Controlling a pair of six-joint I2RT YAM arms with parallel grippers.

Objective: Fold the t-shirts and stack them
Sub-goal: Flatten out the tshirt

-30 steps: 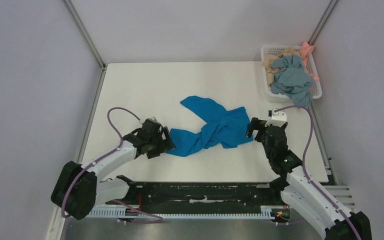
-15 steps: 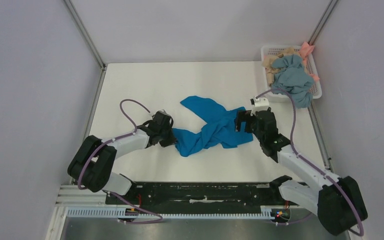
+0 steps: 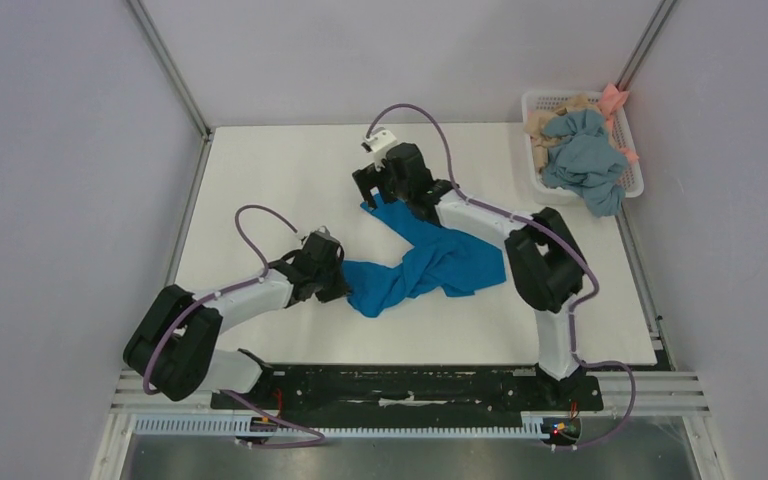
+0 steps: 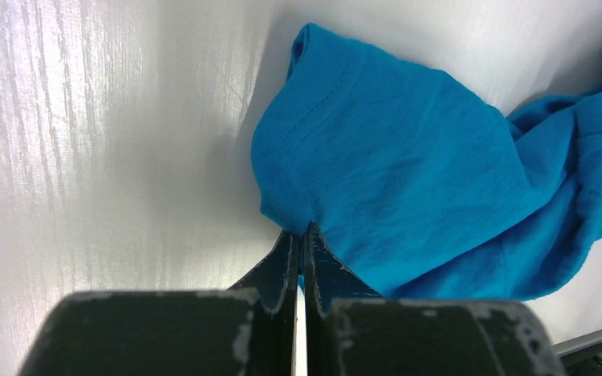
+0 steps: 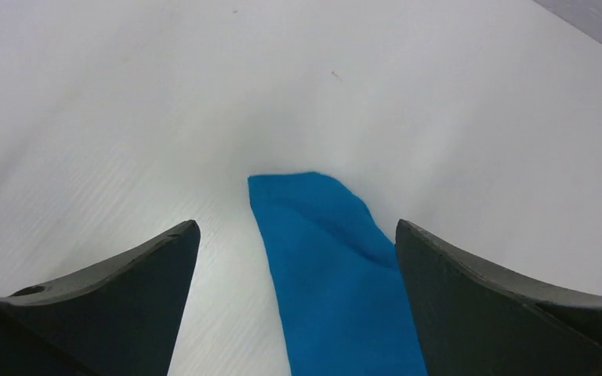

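Note:
The blue t-shirt (image 3: 476, 264) will open out into a wide sheet when the robot lifts and pulls its ends apart, because loose folds overlap in the middle (image 3: 423, 263).
A bright blue t-shirt (image 3: 430, 257) lies crumpled and twisted in the middle of the white table. My left gripper (image 3: 335, 284) is at its left end, shut on the edge of the blue t-shirt (image 4: 376, 172); the two black fingers (image 4: 282, 266) pinch the fabric at their tips. My right gripper (image 3: 378, 190) reaches to the far end of the shirt and stands open. In the right wrist view the blue t-shirt's end (image 5: 329, 266) lies between the wide-spread fingers (image 5: 470, 290), untouched.
A white basket (image 3: 631, 182) at the back right corner holds several crumpled garments: a grey-blue one (image 3: 585, 157), a tan one (image 3: 543, 126) and a pink one (image 3: 615, 98). Grey walls enclose the table on three sides.
My left gripper has closed on the shirt's left edge. My right arm has swung from the shirt's right side up and left to its far end, staying open.

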